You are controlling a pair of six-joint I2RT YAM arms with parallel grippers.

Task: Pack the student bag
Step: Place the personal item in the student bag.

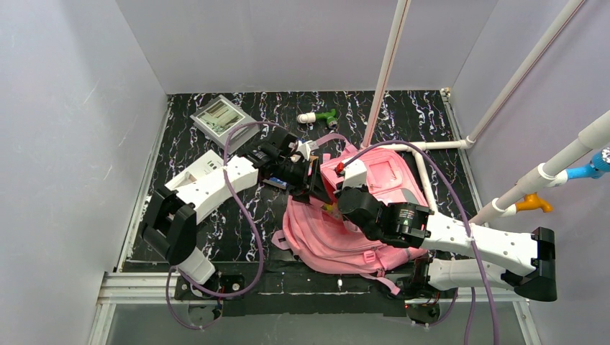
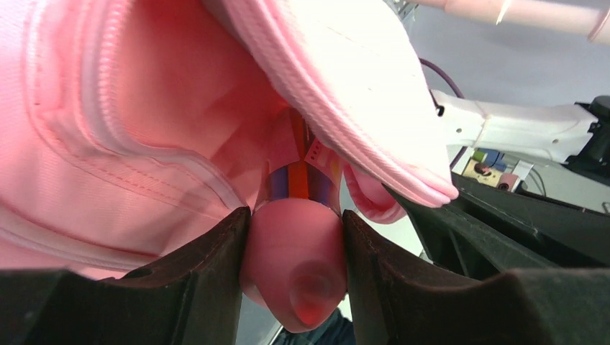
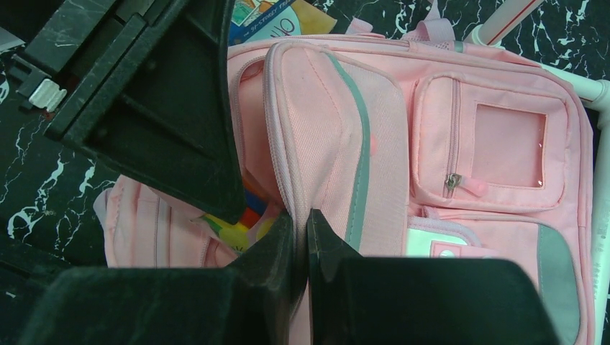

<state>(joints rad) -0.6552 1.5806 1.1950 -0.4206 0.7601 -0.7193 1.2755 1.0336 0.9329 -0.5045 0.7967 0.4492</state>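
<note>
Next, my left gripper lets go of the pink item and gently pushes it deeper into the bag (image 2: 248, 133) before zipping, because the pink item's rounded end (image 2: 293, 248) still sticks out at the zipper rim.
The pink student bag (image 1: 374, 215) lies in the middle of the table, front pockets up. It fills the right wrist view (image 3: 431, 144). My right gripper (image 1: 347, 198) is shut on the zipper rim of the bag's main opening (image 3: 301, 219) and holds the flap up. My left gripper (image 1: 316, 188) reaches into that opening. It is shut on a rounded pink item (image 2: 295, 266) with purple and orange stripes behind it. The item's colourful end (image 3: 241, 219) shows inside the bag. The bag's flap (image 2: 345, 86) hangs over the left gripper (image 2: 295, 219).
A grey-white box (image 1: 221, 118) and a green-white item (image 1: 320, 116) lie at the back. A white box (image 1: 201, 167) sits beside the left arm. A colourful booklet (image 3: 280, 14) lies left of the bag. White pipes (image 1: 388, 65) stand at the back right.
</note>
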